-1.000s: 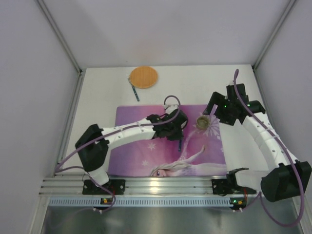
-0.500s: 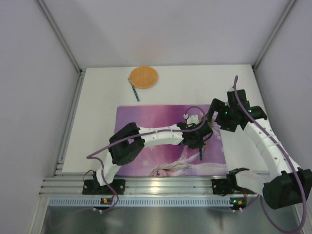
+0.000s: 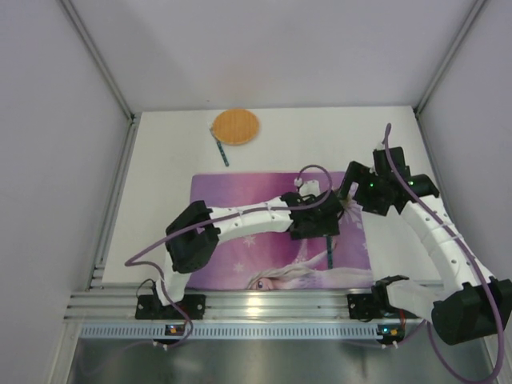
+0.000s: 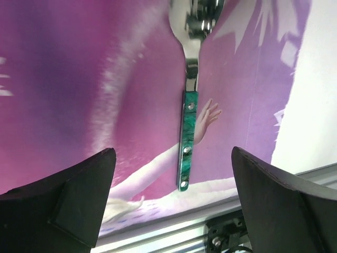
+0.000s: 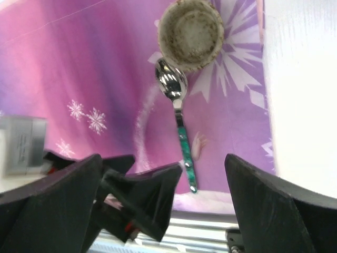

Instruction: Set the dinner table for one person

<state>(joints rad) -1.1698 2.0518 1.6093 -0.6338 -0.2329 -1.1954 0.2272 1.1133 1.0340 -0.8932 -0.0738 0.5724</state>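
Observation:
The spoon lies straight on the placemat (image 3: pixel 330 254). My left gripper should keep going to the utensil's green handle (image 3: pixel 223 154), clear of the orange plate, and close there.
A spoon (image 4: pixel 187 139) with a green handle lies flat on the purple placemat (image 3: pixel 240 256). Its shiny bowl points at a small tan cup (image 5: pixel 190 34) standing on the mat. My left gripper (image 4: pixel 174 205) hovers open just over the handle end, with both fingers apart from the spoon. In the top view the left gripper (image 3: pixel 320 226) reaches across the mat, with the spoon (image 3: pixel 330 254) below it. My right gripper (image 5: pixel 163 211) is open and empty above the cup, which the arms hide in the top view. The white dinner table (image 3: pixel 160 184) lies under everything.
An orange round plate (image 3: pixel 235 126) sits at the back of the table, with another green-handled utensil (image 3: pixel 221 152) beside it. The ribbed aluminium rail (image 3: pixel 264 304) runs along the near edge. Grey walls enclose the left, right and back.
My left gripper carried the spoon rightwards across the placemat, then opened and released it below the cup. The right gripper shifted slightly towards the cup and stayed open.

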